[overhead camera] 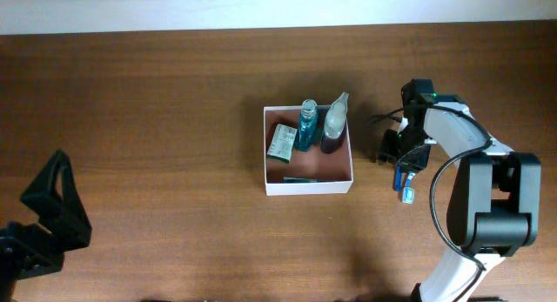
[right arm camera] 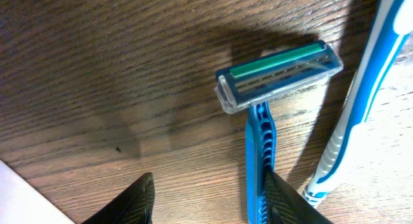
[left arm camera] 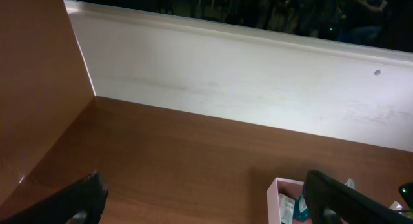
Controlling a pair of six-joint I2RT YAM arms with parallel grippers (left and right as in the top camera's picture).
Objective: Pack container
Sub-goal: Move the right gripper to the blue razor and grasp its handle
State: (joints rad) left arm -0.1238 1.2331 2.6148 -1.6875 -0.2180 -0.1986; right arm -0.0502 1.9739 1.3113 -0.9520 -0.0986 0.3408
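Observation:
I need to shift my right gripper toward the toothbrush point(right arm camera: 348, 130) and center the razor's handle point(right arm camera: 260, 161) before closing, because the handle lies against the gripper's finger nearest the toothbrush.
The container point(overhead camera: 309, 188) is a square white-walled box with a reddish-brown inside, at mid-table. It holds a teal bottle point(overhead camera: 306, 126), a clear-topped dark bottle point(overhead camera: 333, 124) and a pale sachet point(overhead camera: 281, 142). Its corner shows in the left wrist view point(left arm camera: 282, 198). A blue razor point(right arm camera: 258, 127) with a green strip lies on the table beside a blue and white toothbrush point(right arm camera: 361, 95), to the right of the container. My right gripper point(right arm camera: 210, 201) is open low over the razor, its right finger against the handle. My left gripper point(left arm camera: 213, 208) is open and empty at the table's front left.
A white wall point(left arm camera: 245, 82) runs along the table's far edge. In the overhead view the razor point(overhead camera: 401, 174) and toothbrush point(overhead camera: 407, 195) lie partly under my right arm point(overhead camera: 452, 132). A white corner point(right arm camera: 19, 192) shows at the right wrist view's lower left.

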